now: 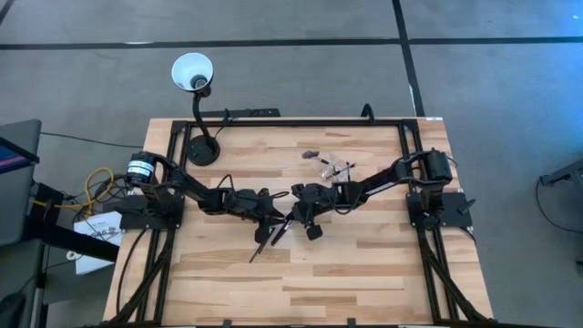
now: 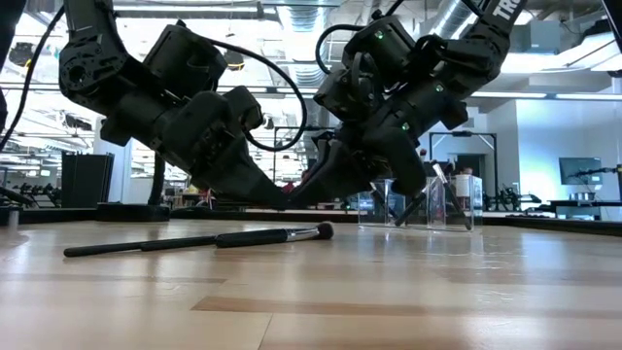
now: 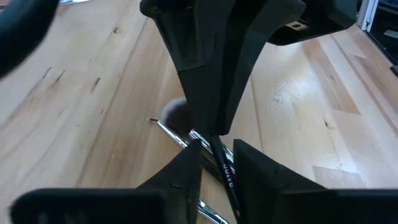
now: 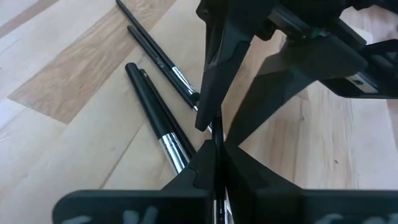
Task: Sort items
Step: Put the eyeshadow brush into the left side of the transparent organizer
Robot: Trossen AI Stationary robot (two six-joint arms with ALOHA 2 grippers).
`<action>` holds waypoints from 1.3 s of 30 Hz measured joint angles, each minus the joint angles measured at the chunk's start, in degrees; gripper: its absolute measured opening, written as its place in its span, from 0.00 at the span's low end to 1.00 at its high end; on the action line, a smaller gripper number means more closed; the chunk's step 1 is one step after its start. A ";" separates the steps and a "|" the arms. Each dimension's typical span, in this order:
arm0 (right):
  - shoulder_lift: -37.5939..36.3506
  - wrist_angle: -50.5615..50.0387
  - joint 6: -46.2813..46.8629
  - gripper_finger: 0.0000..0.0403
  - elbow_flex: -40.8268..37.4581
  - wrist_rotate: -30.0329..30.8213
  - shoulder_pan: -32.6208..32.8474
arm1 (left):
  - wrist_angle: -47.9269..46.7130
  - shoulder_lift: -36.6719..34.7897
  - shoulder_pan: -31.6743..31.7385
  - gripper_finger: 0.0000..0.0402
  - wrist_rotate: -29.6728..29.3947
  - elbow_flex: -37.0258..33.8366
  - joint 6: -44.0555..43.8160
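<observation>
My left gripper should lift the brush clear before my right gripper takes its bristle end, because both my grippers meet low at the slim brush's dark handle.
Both grippers meet over the table's middle at one slim dark makeup brush. My right gripper is shut on it. My left gripper is open, its fingers standing on either side of the same handle, facing the right gripper. Several more brushes lie flat on the wood just below and in front of them; one has a fluffy tip, and others show silvery ferrules. A small clear holder with a few brushes stands behind, toward the far edge. My right gripper pinches the thin dark handle of one brush between its two fingertips, which come together to a point. The handle runs along the line of the fingers and on toward my left gripper. Which part of the brush's length it has, I cannot tell.
A black gooseneck lamp with a white shade stands at the far left corner. The loose brushes lie near the middle; bare wood stretches toward the near edge. Black frame rails border the table.
</observation>
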 joint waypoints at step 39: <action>-40.70 -0.18 3.63 0.15 -21.05 23.56 6.82 | 1.44 -20.75 5.41 0.05 -0.93 -0.07 14.00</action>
